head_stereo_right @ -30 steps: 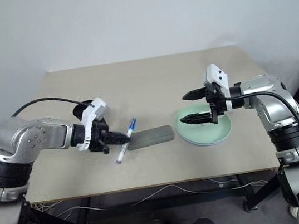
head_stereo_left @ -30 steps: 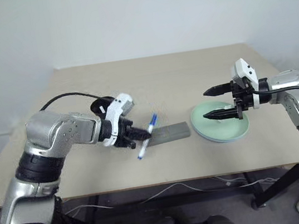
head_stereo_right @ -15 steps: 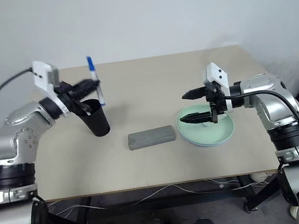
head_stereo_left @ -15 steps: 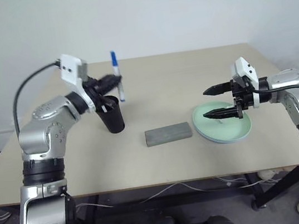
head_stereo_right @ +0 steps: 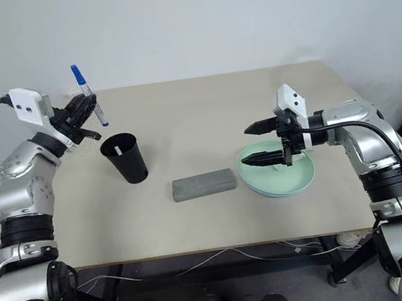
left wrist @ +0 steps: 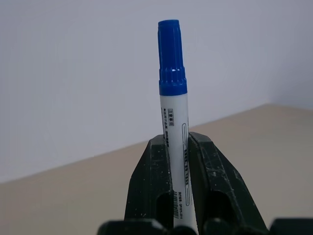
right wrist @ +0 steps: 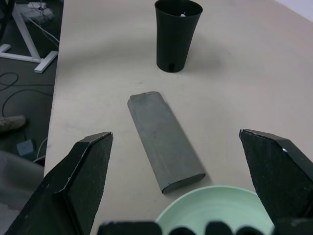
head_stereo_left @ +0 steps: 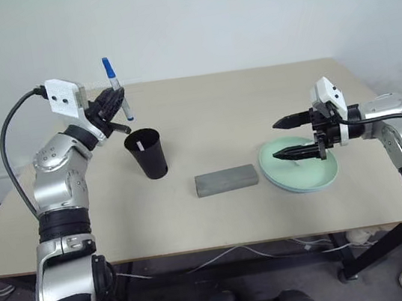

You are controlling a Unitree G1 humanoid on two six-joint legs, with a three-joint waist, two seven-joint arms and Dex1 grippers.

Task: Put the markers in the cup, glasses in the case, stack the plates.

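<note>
My left gripper should keep lowering the marker, as the marker's lower end (head_stereo_left: 130, 118) points down toward the black cup's opening (head_stereo_left: 142, 138), and let go once that end is inside.
My left gripper (head_stereo_left: 120, 102) is shut on a white marker (head_stereo_left: 117, 89) with a blue cap. It holds the marker nearly upright, cap up, in the air above and to the left of the black cup (head_stereo_left: 147, 152). The marker (left wrist: 174, 122) stands between the fingers in the left wrist view. A white end shows inside the cup (right wrist: 177, 29). The grey case (head_stereo_left: 226, 180) lies shut at mid-table. My right gripper (head_stereo_left: 275, 141) hangs open over the left rim of the mint green plate (head_stereo_left: 312, 173), and a bluish rim peeks out under that plate. The glasses are out of view.
The beige table (head_stereo_left: 240, 107) runs back to a white wall. Its front edge lies close below the case and plates. Cables lie on the floor under the table.
My left arm has lifted the blue-capped marker from low beside the case, up and to the left past the cup, and turned it upright. The right arm has not moved.
</note>
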